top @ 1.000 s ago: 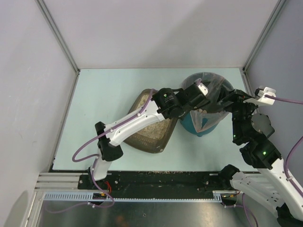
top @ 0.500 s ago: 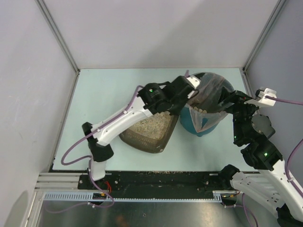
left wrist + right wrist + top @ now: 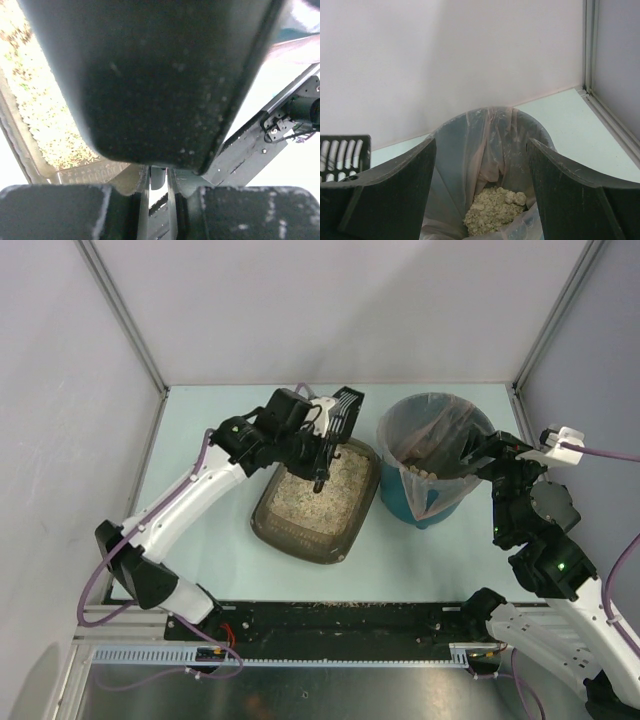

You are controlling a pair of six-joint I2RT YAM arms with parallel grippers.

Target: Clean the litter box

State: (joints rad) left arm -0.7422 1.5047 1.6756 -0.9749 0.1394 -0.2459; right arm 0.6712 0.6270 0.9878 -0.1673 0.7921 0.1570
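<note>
The black scoop (image 3: 346,410) is lined up with the litter box's length. My left gripper should now lower it until it lies on the beige litter (image 3: 338,496), then let go.
The dark brown litter box (image 3: 268,523) with beige grainy litter lies at mid table; its litter and rim show at the left of the left wrist view (image 3: 35,105). My left gripper (image 3: 320,440) is shut on the black slotted scoop (image 3: 343,412) and holds it over the box's far end. In the left wrist view the scoop (image 3: 150,75) fills the frame above my gripper (image 3: 159,186). My right gripper (image 3: 482,455) is open and empty at the right rim of the teal bin (image 3: 405,502). In the right wrist view, my right gripper (image 3: 481,150) frames the lined bin (image 3: 470,150).
Clumped litter (image 3: 495,210) lies at the bottom of the bin's clear bag. The scoop's slotted end (image 3: 342,156) shows at the left of the right wrist view. Grey walls and aluminium posts (image 3: 545,335) enclose the table. Spilled grains lie on the black front rail (image 3: 350,615).
My left arm has swung the scoop from over the bin back to the left, over the litter box's far end. The right arm has not moved.
</note>
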